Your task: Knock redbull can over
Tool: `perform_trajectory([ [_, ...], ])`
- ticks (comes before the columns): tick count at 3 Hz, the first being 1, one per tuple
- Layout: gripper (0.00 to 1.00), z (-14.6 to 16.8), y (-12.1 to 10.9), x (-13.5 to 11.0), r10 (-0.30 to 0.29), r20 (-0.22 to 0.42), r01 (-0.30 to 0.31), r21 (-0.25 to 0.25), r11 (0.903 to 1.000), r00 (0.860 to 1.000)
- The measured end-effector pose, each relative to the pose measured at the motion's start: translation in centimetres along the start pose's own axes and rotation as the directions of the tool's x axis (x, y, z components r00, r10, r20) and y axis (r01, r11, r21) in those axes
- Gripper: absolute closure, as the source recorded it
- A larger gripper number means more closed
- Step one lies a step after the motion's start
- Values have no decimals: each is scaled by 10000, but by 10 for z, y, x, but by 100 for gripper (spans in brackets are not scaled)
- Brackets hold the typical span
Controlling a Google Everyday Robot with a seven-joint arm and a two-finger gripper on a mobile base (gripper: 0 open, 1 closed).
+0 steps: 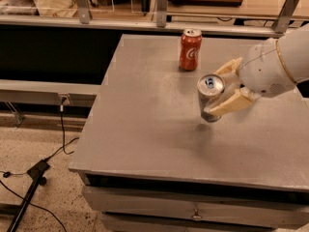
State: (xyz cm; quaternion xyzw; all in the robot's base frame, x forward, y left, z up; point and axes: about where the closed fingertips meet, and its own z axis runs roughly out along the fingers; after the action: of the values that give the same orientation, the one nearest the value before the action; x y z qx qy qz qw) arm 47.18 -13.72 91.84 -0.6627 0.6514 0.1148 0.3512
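Note:
Next, my gripper turns the redbull can (208, 96) onto its side and lowers it to the grey table (210, 130) before opening, because it is holding the can nearly upright over the can's base.
The redbull can (209, 98), a slim silver can with a blue tab, is held just above the grey table (145, 110) right of centre. It is nearly upright with its top face turned toward the camera. My gripper (215, 94) reaches in from the right and its two tan fingers (232, 102) hold the can, one behind it and one in front of its lower side. The white wrist (270, 64) is at the right edge.
A red Coca-Cola can (190, 50) stands upright at the back of the table, just behind and left of the redbull can. A railing and shelf run behind the table. Cables and a stand lie on the floor at the left.

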Motion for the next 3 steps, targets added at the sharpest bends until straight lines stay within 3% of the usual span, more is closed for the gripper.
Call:
perform_trajectory([
  [1,100,9,2,-22,-660,-1837,803,714,9942,9808],
  [2,100,32,7,-32,-1233,-3320,1476,491,9878,9352],
  [3,100,27,-10,-11,-2230,-5184,2755,253,9610,8255],
])
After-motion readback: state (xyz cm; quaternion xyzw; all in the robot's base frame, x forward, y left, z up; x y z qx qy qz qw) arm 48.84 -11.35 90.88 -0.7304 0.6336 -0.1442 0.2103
